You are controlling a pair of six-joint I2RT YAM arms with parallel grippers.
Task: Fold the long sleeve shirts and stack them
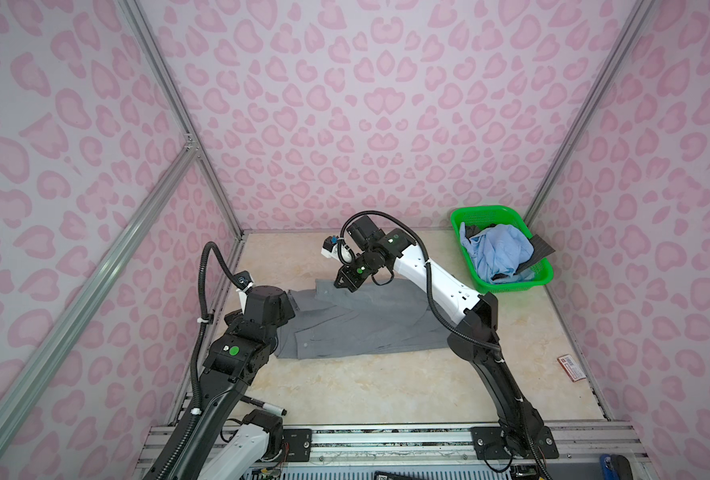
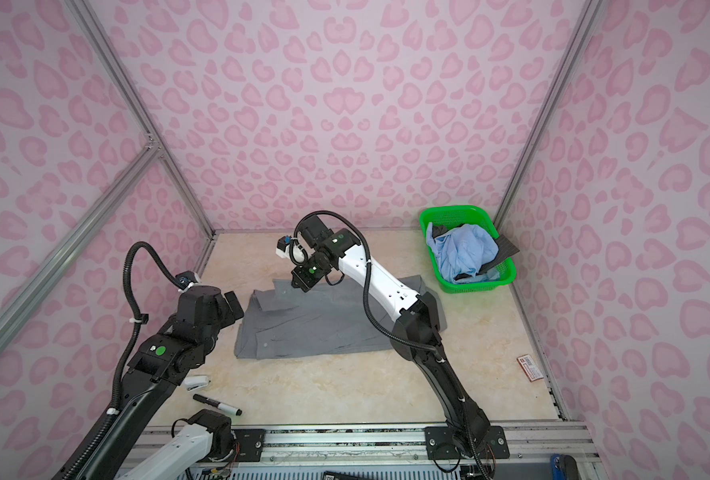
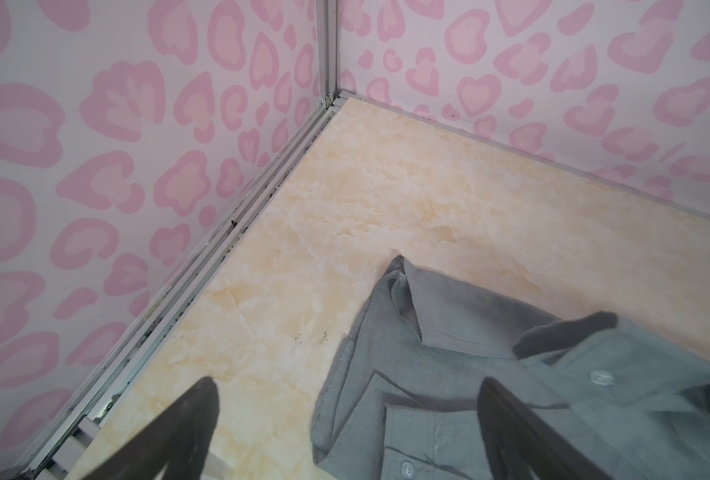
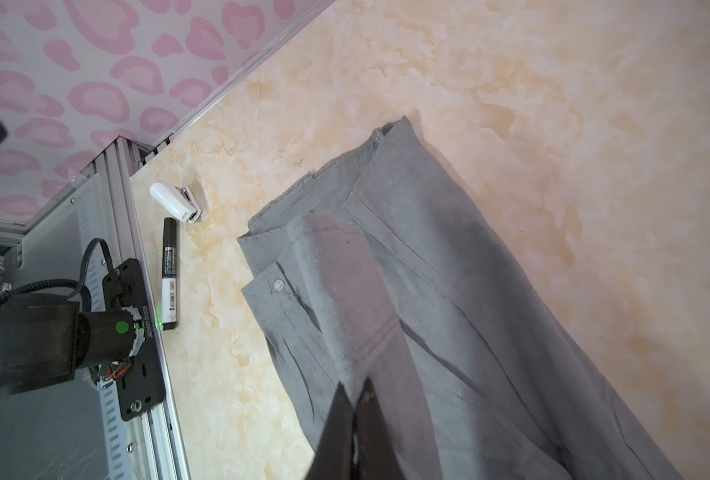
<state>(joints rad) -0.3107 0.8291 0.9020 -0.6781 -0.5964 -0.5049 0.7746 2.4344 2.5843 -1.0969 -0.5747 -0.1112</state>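
Observation:
My right gripper should keep lowering the held piece of cloth toward the plain body of the shirt until it rests there and then let go, because it hangs inside the shirt's outline.
A mid-grey long sleeve shirt lies partly folded, button front up, in the middle of the marble table. My right gripper is shut on a strip of its cloth at the far left edge, and that strip rises from the pile to the jaws. My left gripper is open and high over the shirt's left end, straddling the hem edge with nothing between its fingers. A light blue shirt and a dark charcoal one are heaped in the basket.
The green basket stands at the back right corner. A black marker and a white stapler lie near the front left. A red card lies by the right wall.

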